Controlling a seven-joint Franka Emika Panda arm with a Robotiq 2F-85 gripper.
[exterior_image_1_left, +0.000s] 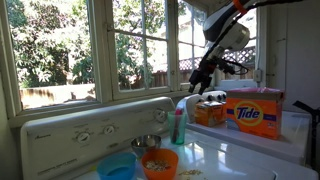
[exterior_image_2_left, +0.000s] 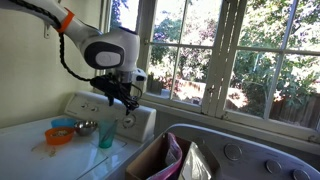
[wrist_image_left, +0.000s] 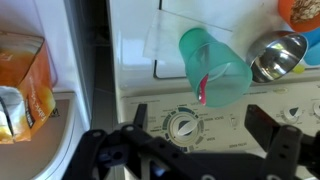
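The pink stick (wrist_image_left: 203, 88) rises from the teal cup in line with my open fingers, so my gripper should keep moving down until they straddle its top end (exterior_image_1_left: 181, 111).
My gripper (wrist_image_left: 200, 125) is open and empty, and hangs above the white washer's control panel. In the wrist view a round dial (wrist_image_left: 183, 127) lies between the two fingers. A teal cup (wrist_image_left: 213, 65) with a pink stick in it stands on the washer top just beyond the panel. The gripper shows in both exterior views (exterior_image_1_left: 203, 80) (exterior_image_2_left: 118, 100), a little above and beside the teal cup (exterior_image_1_left: 179, 125) (exterior_image_2_left: 104, 133). It touches nothing.
A metal bowl (wrist_image_left: 277, 55), an orange bowl (exterior_image_1_left: 160, 163) and a blue bowl (exterior_image_1_left: 118, 170) stand near the cup. An orange Tide box (exterior_image_1_left: 254, 113) and a smaller orange box (exterior_image_1_left: 208, 110) stand beyond it. Windows run behind the washer.
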